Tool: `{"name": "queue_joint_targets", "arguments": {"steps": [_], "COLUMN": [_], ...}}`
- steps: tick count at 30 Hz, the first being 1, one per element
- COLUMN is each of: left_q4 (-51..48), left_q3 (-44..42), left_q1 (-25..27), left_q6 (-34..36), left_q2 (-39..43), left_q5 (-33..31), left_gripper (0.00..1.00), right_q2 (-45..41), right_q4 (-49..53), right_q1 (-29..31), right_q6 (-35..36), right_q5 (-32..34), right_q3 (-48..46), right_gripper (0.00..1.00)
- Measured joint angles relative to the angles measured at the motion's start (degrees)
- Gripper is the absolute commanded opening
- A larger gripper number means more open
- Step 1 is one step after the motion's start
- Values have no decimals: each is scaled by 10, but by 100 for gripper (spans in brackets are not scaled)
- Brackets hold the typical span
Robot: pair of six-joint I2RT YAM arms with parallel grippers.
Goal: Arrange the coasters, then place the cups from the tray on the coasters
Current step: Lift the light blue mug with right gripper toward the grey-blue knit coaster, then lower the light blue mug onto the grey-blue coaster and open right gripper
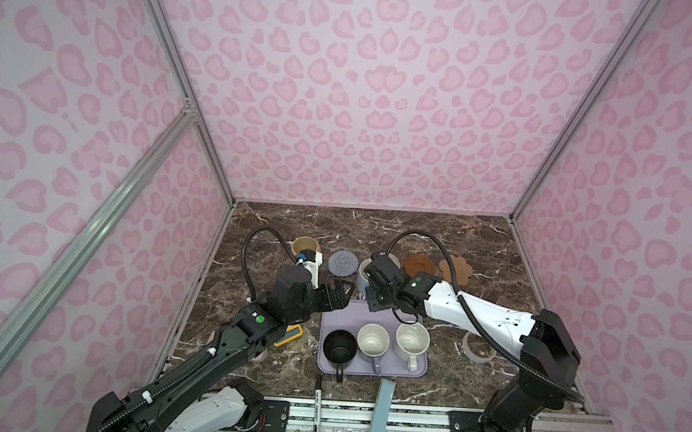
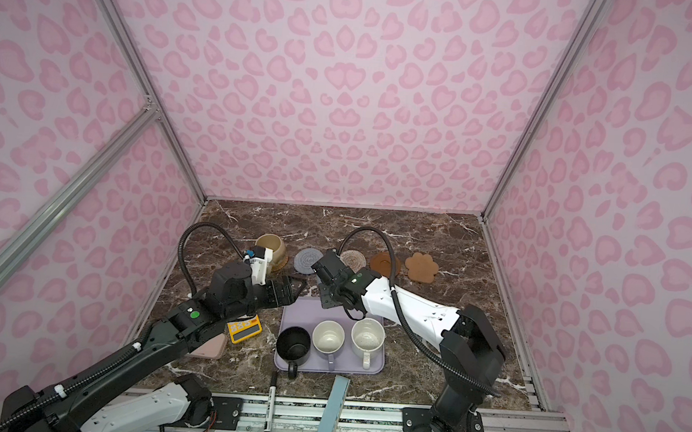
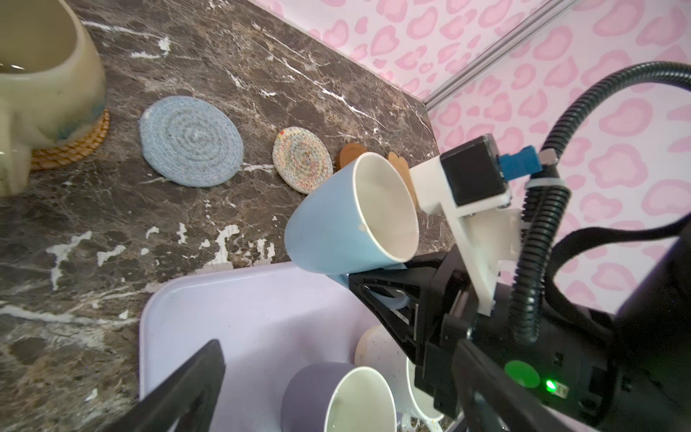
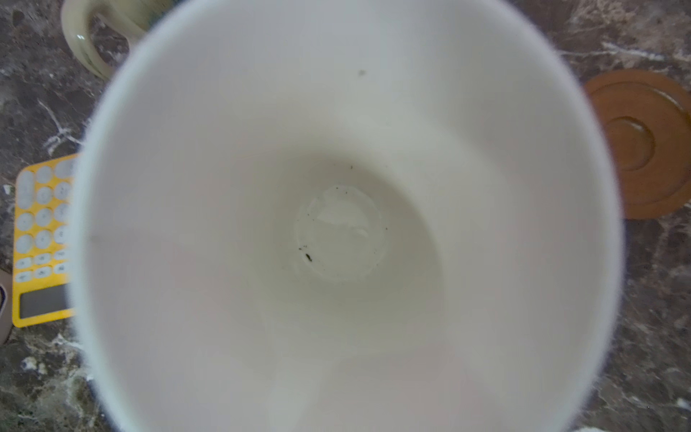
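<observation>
The grey-blue coaster (image 1: 343, 263) is empty and my right gripper grips the light blue cup's handle (image 3: 394, 296), so I should keep carrying the cup until its base rests there.
My right gripper (image 1: 368, 289) is shut on the handle of the light blue cup (image 3: 336, 228), which hangs tilted over the far edge of the lavender tray (image 1: 383, 311). The cup's white inside (image 4: 344, 224) fills the right wrist view. On the tray stand the black (image 1: 339, 346), lavender (image 1: 373, 339) and white speckled (image 1: 412, 340) cups. In the far row, the beige cup (image 1: 304, 246) sits on a woven tan coaster (image 3: 78, 144). Beside it lie the grey-blue (image 1: 343, 264), cream (image 2: 354, 258), brown (image 1: 420, 265) and flower-shaped (image 1: 456, 268) coasters. My left gripper (image 1: 337, 293) stands open and holds nothing at the tray's far left corner.
A yellow calculator (image 2: 245, 327) and a pink flat object (image 2: 210, 347) lie under the left arm. A whitish tape roll (image 1: 477, 346) lies right of the tray. A marker (image 1: 317, 407) and a grey-blue bar (image 1: 382, 411) lie at the front edge.
</observation>
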State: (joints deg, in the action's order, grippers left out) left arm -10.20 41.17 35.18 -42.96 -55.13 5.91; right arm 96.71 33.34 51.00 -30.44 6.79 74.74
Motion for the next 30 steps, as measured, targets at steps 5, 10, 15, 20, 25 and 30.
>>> {"name": "queue_joint_targets", "arguments": {"steps": [5,10,15,20,25,30], "left_q4": [-5,-6,-4,0,11,43], "left_q3": [4,21,21,21,18,-7], "left_q1": [-52,-95,-142,-163,-183,-187], "left_q6": [7,17,22,23,25,9], "left_q2": [7,-3,-24,-36,-49,-55], "left_q5": [18,37,67,89,102,101], "left_gripper": [97,97,97,97,97,97], "right_q2": [40,95,150,191,224,260], "right_q4": [5,10,12,12,17,22], "right_q1": [-5,-7,-12,-19,-27,-33], "right_q6": [-1,-5,-7,-11,-15,-19], "right_q5": [5,11,14,22,24,26], "right_q3": [50,120,186,213,246,285], "right_gripper": [0,0,0,0,0,0]}}
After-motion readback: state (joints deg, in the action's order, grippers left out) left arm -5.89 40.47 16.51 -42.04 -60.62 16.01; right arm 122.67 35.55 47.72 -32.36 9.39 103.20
